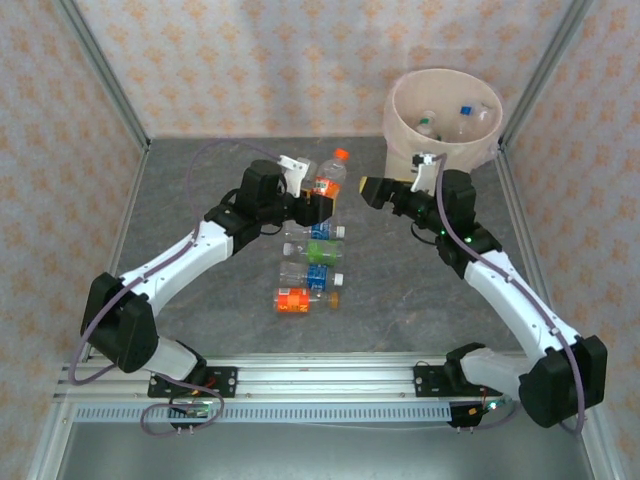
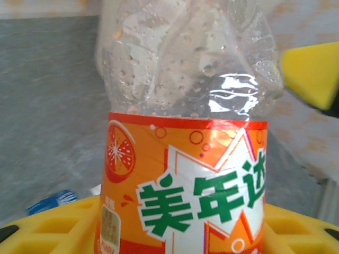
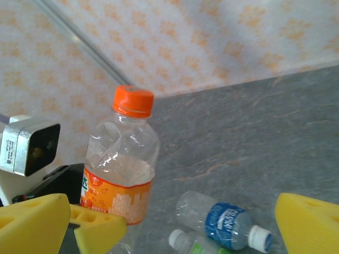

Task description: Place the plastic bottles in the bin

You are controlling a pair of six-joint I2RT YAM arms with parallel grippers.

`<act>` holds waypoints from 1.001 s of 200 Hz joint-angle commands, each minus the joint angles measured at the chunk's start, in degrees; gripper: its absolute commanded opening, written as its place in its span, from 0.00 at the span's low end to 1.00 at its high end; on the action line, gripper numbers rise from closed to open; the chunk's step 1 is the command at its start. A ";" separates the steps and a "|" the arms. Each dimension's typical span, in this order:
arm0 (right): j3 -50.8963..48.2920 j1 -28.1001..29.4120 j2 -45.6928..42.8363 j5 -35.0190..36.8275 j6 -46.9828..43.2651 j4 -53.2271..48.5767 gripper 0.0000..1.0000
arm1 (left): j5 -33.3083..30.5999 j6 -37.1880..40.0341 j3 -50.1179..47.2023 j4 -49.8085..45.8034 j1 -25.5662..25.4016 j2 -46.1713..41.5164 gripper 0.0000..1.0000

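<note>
The orange-labelled bottle's lower body is in my left gripper far from the bin, so my right gripper should take its upper body and bring it there.
An orange-labelled plastic bottle with an orange cap stands upright above the table, and my left gripper is shut on its lower body. In the left wrist view its label sits between my yellow fingers. My right gripper hangs open just right of that bottle, nothing between its yellow pads; the held bottle shows at its left. Below lie several more bottles: a clear one, a green-labelled one, a blue-labelled one and an orange one. The bin stands at the back right.
Two bottles lie inside the bin on its pink liner. Patterned walls and metal frame posts close in the grey table on three sides. Bare table surface lies left of the bottle row and between the row and the right arm.
</note>
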 commanded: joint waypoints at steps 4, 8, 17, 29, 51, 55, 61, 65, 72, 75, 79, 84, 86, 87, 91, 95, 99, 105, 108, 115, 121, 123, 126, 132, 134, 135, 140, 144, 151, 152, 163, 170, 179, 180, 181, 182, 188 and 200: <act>4.05 1.97 1.71 -8.38 -0.73 4.64 0.99 | 11.74 -0.25 -0.10 6.16 -0.82 -1.48 0.44; 4.14 2.13 1.95 -8.99 -0.24 5.46 0.99 | 12.43 -0.26 -0.04 6.36 -0.90 -1.48 0.43; 3.87 2.31 1.94 -9.74 1.53 8.11 0.99 | 13.74 -0.15 0.04 6.52 -1.17 -1.48 0.43; 3.64 2.32 3.68 -10.04 3.43 11.14 0.99 | 15.55 0.28 0.39 6.51 -1.43 -1.33 0.43; 6.45 2.50 6.27 -5.53 5.60 7.34 0.99 | 18.21 1.96 1.52 5.32 -2.73 -0.79 0.43; 6.86 2.56 6.75 -5.64 5.98 7.07 0.99 | 18.33 2.36 1.79 4.79 -3.06 -0.65 0.43; 7.32 2.56 7.53 -6.50 6.77 7.14 0.99 | 18.25 2.86 2.20 4.20 -3.48 -0.44 0.43; 7.49 2.60 7.98 -7.30 7.24 7.62 0.99 | 18.23 3.02 2.35 4.03 -3.67 -0.34 0.43; 7.75 2.58 8.82 -8.31 8.11 8.30 0.99 | 17.97 2.88 2.50 4.21 -3.89 -0.13 0.43; 7.91 2.62 9.02 -8.51 8.29 8.26 0.99 | 17.85 2.75 2.44 4.50 -4.01 -0.05 0.43; 8.16 2.59 9.33 -8.64 8.48 8.04 0.99 | 17.67 2.47 2.37 4.97 -4.02 -0.03 0.43; 8.20 2.66 9.54 -8.50 8.37 7.42 0.99 | 17.31 2.06 2.27 5.57 -4.06 0.08 0.43; 8.27 2.60 9.60 -8.46 8.27 7.25 0.99 | 17.12 2.00 2.19 5.72 -4.09 0.10 0.43; 8.29 2.63 9.64 -8.47 8.30 7.13 0.99 | 17.02 1.90 2.22 5.88 -4.08 0.10 0.43; 8.30 2.62 9.74 -8.43 8.13 6.78 0.99 | 16.52 1.69 2.10 6.14 -4.09 0.18 0.43; 8.37 2.59 9.68 -8.39 7.85 6.15 0.99 | 15.77 1.55 2.14 6.33 -4.15 0.21 0.43; 8.30 2.64 9.56 -8.42 7.53 5.69 0.99 | 14.80 1.33 2.03 6.39 -4.04 0.28 0.43; 8.11 2.63 9.36 -8.52 7.34 5.28 0.97 | 13.26 1.08 1.97 6.46 -4.15 0.27 0.43; 7.91 2.64 9.16 -8.60 7.21 5.33 0.95 | 12.57 1.02 1.85 6.52 -4.05 0.28 0.43; 7.49 2.67 8.72 -8.94 6.76 5.19 0.92 | 11.46 0.69 1.58 6.87 -4.09 0.20 0.43; 7.17 2.60 8.32 -9.33 6.46 5.09 0.91 | 10.32 0.34 1.43 7.37 -4.14 0.13 0.43; 7.05 2.58 8.21 -9.46 6.28 4.95 0.91 | 9.90 0.20 1.43 7.47 -4.09 0.11 0.43; 6.92 2.62 7.99 -9.79 6.07 4.88 0.91 | 9.08 0.07 1.38 7.52 -4.05 0.10 0.42; 6.60 2.64 7.60 -10.52 5.65 4.61 0.91 | 7.79 -0.05 1.42 7.32 -4.04 0.10 0.42; 6.51 2.64 7.42 -10.68 5.53 4.52 0.91 | 7.58 -0.09 1.38 7.19 -4.04 0.10 0.42; 6.48 2.61 7.36 -10.76 5.52 4.54 0.92 | 7.32 -0.07 1.38 7.19 -4.06 0.10 0.42; 6.25 2.64 6.95 -11.29 5.32 4.53 0.92 | 6.49 0.01 1.37 7.09 -4.08 0.10 0.42; 5.99 2.63 6.72 -11.64 5.27 4.40 0.92 | 5.88 -0.11 1.33 7.17 -4.08 0.10 0.42; 5.62 2.61 6.41 -12.15 5.10 4.42 0.92 | 5.36 -0.24 1.16 7.47 -4.00 0.03 0.42; 5.55 2.60 6.33 -12.20 5.05 4.40 0.92 | 5.34 -0.32 1.18 7.54 -4.04 0.02 0.42; 5.23 2.64 6.20 -12.68 4.98 4.01 0.89 | 5.19 -0.47 1.14 7.90 -4.06 0.10 0.42; 5.06 2.62 6.35 -12.77 5.08 3.77 0.85 | 5.22 -0.40 1.24 7.92 -4.02 0.17 0.42; 5.00 2.60 6.62 -13.03 5.25 3.76 0.80 | 5.19 -0.10 1.44 7.38 -4.05 0.36 0.42; 5.02 2.59 6.61 -13.04 5.25 3.76 0.79 | 5.21 -0.12 1.45 7.32 -4.06 0.36 0.42; 5.03 2.59 6.69 -13.04 5.30 3.81 0.78 | 5.22 -0.08 1.45 7.25 -4.03 0.41 0.42; 5.04 2.58 6.73 -13.09 5.32 3.87 0.77 | 5.17 -0.06 1.50 7.21 -4.09 0.43 0.42; 5.07 2.65 6.77 -13.13 5.33 3.94 0.74 | 5.05 0.11 1.69 6.89 -4.05 0.53 0.42; 5.34 2.58 6.91 -12.57 5.05 3.94 0.66 | 4.94 0.22 1.82 6.36 -4.11 0.72 0.43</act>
